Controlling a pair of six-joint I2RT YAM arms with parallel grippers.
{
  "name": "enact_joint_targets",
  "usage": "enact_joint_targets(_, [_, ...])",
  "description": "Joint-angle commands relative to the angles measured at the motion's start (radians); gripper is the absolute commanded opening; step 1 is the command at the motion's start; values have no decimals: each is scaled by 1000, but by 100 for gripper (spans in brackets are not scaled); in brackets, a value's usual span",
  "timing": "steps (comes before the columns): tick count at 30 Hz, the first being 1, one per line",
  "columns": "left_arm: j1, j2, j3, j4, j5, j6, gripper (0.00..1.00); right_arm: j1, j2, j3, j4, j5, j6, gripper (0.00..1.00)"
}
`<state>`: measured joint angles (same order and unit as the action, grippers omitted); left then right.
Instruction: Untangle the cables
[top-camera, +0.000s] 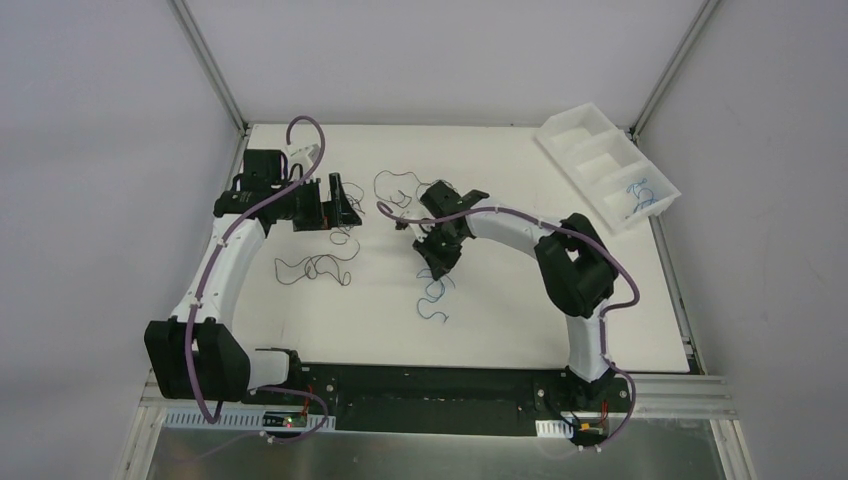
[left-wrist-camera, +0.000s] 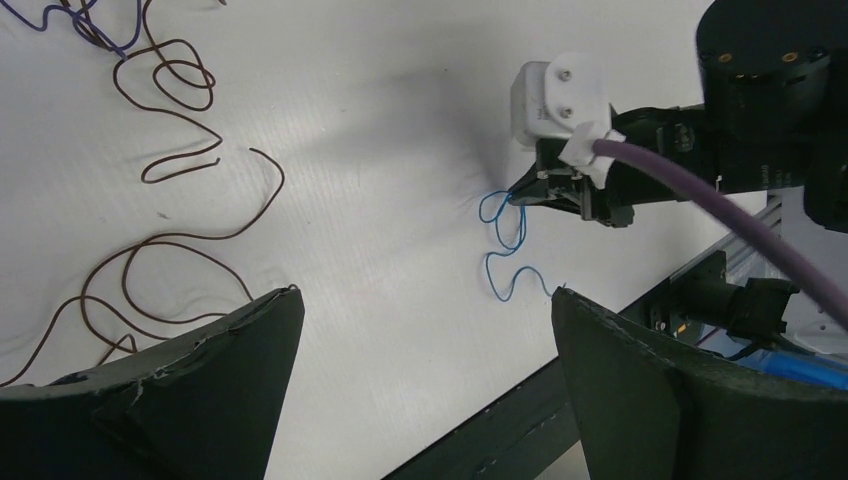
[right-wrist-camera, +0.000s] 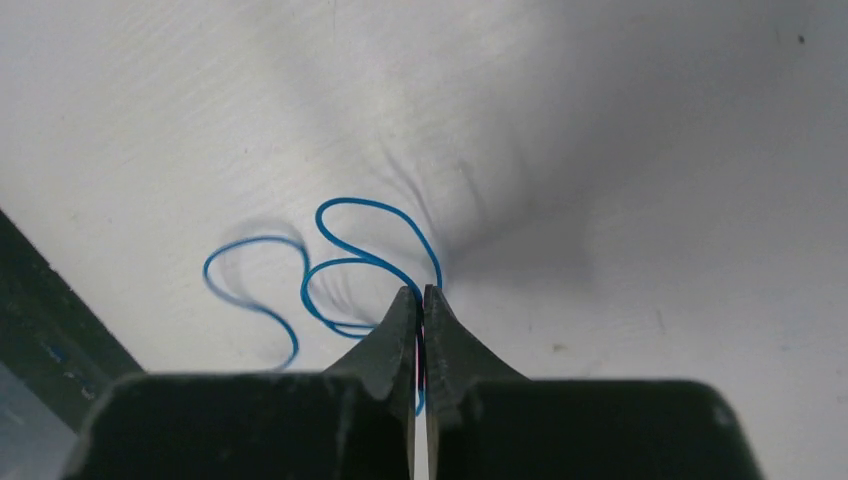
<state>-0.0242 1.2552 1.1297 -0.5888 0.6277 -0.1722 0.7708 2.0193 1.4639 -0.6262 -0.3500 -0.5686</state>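
Observation:
My right gripper is holding the blue cable free of the dark cables. It should keep going to the compartment holding the blue wire and let go there.
A bright blue curly cable lies on the white table, and my right gripper is shut on one of its loops right at the surface. In the top view that gripper is at mid table with the blue cable trailing toward the near edge. The left wrist view shows the same blue cable under the right gripper's tips. My left gripper is open wide and empty above the table, at the back left. Dark brown cables lie loose to its left, and one curls at left centre.
Another dark cable loops behind the right wrist. A white compartment tray stands at the back right with a small blue wire in its nearest compartment. A purple-blue wire shows at the top left of the left wrist view.

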Motion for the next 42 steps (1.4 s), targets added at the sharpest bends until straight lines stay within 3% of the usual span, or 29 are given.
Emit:
enact_joint_targets(1, [11, 49, 47, 1, 79, 21, 99, -79, -138, 31, -115, -75, -5, 0])
enact_joint_targets(7, [-28, 73, 71, 18, 103, 65, 99, -277, -272, 79, -252, -138, 14, 0])
enact_joint_targets(12, [-112, 77, 89, 23, 56, 117, 99, -518, -309, 193, -397, -154, -6, 0])
enact_joint_targets(18, [-161, 114, 142, 30, 15, 126, 99, -833, -203, 518, -528, -116, -37, 0])
enact_joint_targets(23, [-166, 152, 184, 34, -19, 98, 99, -1026, -3, 892, -538, 22, -49, 0])
enact_joint_targets(27, [-169, 173, 201, 34, -27, 86, 99, -1105, 134, 1055, -501, 116, -78, 0])
enact_joint_targets(33, [-169, 194, 199, 34, -48, 94, 99, -1143, 155, 918, -288, 200, -120, 0])
enact_joint_targets(39, [-169, 215, 204, 34, -64, 105, 99, -1147, 221, 892, -211, 258, -104, 0])
enact_joint_targets(42, [-169, 225, 212, 32, -70, 111, 99, -1144, 235, 861, -224, 285, -145, 14])
